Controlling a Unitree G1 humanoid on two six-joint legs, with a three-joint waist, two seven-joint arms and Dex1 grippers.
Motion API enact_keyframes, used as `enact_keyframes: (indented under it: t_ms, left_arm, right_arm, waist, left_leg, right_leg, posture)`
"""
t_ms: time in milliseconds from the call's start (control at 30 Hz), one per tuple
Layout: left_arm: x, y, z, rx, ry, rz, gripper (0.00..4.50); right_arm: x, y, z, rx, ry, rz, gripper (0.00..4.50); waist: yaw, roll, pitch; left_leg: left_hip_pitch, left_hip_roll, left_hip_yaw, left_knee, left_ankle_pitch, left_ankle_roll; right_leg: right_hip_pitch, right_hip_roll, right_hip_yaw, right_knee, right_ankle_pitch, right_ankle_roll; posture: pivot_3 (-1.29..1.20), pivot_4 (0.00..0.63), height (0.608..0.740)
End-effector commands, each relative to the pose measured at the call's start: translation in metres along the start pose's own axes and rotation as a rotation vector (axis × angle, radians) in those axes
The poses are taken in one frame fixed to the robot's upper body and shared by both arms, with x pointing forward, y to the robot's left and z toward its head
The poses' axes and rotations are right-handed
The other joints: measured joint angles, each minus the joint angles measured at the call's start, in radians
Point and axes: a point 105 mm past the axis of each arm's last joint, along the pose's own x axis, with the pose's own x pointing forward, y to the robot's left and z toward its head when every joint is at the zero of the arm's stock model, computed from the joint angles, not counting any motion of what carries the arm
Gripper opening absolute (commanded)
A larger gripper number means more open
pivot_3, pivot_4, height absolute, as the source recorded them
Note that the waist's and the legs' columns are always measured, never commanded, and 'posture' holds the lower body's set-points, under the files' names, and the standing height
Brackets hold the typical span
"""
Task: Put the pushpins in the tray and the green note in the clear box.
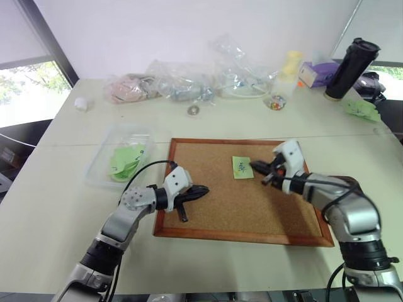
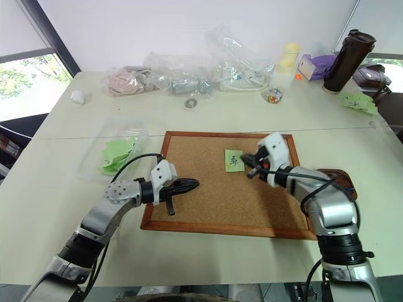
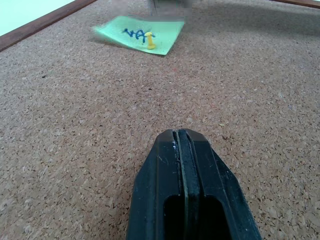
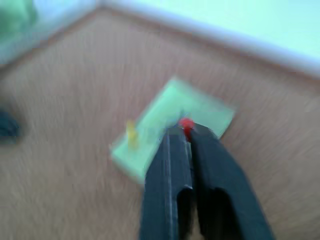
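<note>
My right gripper has the red pushpin (image 4: 186,123) clear of the green note, so I carry on to the dark brown tray (image 2: 345,181) and release the red pushpin there.
The green note (image 1: 242,167) lies on the corkboard (image 1: 220,207), with a yellow pushpin (image 3: 150,40) standing in it. My right gripper (image 4: 181,131) hovers just over the note's edge, shut on a red pushpin (image 4: 186,123) at its fingertips. My left gripper (image 1: 201,190) is shut and empty, low over the board's left part and pointing toward the note (image 3: 135,31). The clear box (image 1: 94,170) sits left of the board with crumpled green papers (image 1: 126,160) inside. The dark brown tray (image 2: 343,179) is partly hidden behind my right arm, at the board's right edge.
Crinkled plastic bags (image 1: 189,82) line the back of the table. A dark tumbler (image 1: 351,69), a purple box (image 1: 318,72) and a small jar of coloured pins (image 1: 275,100) stand at the back right. More crumpled green paper (image 1: 362,110) lies far right.
</note>
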Motion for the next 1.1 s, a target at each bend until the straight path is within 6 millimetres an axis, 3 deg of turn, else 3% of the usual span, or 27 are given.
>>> enact_keyframes:
  t_ms: [33,167,367,467,733,1100]
  left_arm:
    - [-0.001,-0.013,-0.027,-0.060,0.098,-0.042,0.00]
    - [0.000,-0.013,-0.029,-0.061,0.100,-0.047,0.00]
    - [0.002,-0.014,-0.031,-0.060,0.096,-0.056,0.00]
    - [0.003,-0.015,-0.031,-0.060,0.093,-0.060,0.00]
    - [0.005,-0.016,-0.031,-0.059,0.088,-0.068,0.00]
    - [0.004,-0.018,-0.032,-0.063,0.088,-0.066,0.00]
  right_arm:
    - [-0.020,-0.011,0.028,0.011,-0.099,-0.067,0.07]
    - [-0.052,-0.038,0.028,0.054,-0.115,-0.200,0.07]
    - [-0.103,-0.073,-0.012,0.061,-0.004,-0.405,0.07]
    - [-0.116,-0.079,-0.027,0.066,0.028,-0.449,0.07]
    - [-0.137,-0.099,-0.042,0.102,0.024,-0.565,0.07]
    - [-0.145,-0.105,-0.059,0.129,0.043,-0.613,0.07]
  waist:
    - [0.000,0.000,0.000]
    - [0.002,0.000,0.000]
    - [0.000,0.000,0.000]
    - [0.000,0.001,-0.001]
    - [0.001,0.001,-0.001]
    - [0.001,0.001,-0.001]
  left_leg:
    - [0.000,0.000,0.000,0.000,0.000,0.000]
    - [0.000,0.000,0.000,-0.001,0.000,0.000]
    - [0.000,0.000,0.000,-0.001,0.000,0.000]
    - [0.003,0.000,0.001,-0.001,0.000,0.001]
    - [0.009,0.000,0.001,-0.004,0.000,0.001]
    - [0.010,0.000,0.001,-0.004,0.000,0.001]
  right_leg:
    - [0.000,0.000,0.000,0.000,0.000,0.000]
    - [0.000,0.000,0.000,0.000,0.000,0.000]
    - [0.000,0.000,0.000,-0.001,0.000,0.000]
    - [0.002,0.000,0.001,-0.001,0.000,0.000]
    - [0.009,0.000,0.001,-0.002,0.000,0.000]
    - [0.009,0.000,0.001,-0.003,0.000,0.000]
  posture:
    - [0.00,0.150,0.740]
    - [0.00,0.150,0.740]
    - [0.00,0.150,0.740]
    - [0.00,0.150,0.740]
    - [0.00,0.150,0.740]
    - [0.00,0.150,0.740]
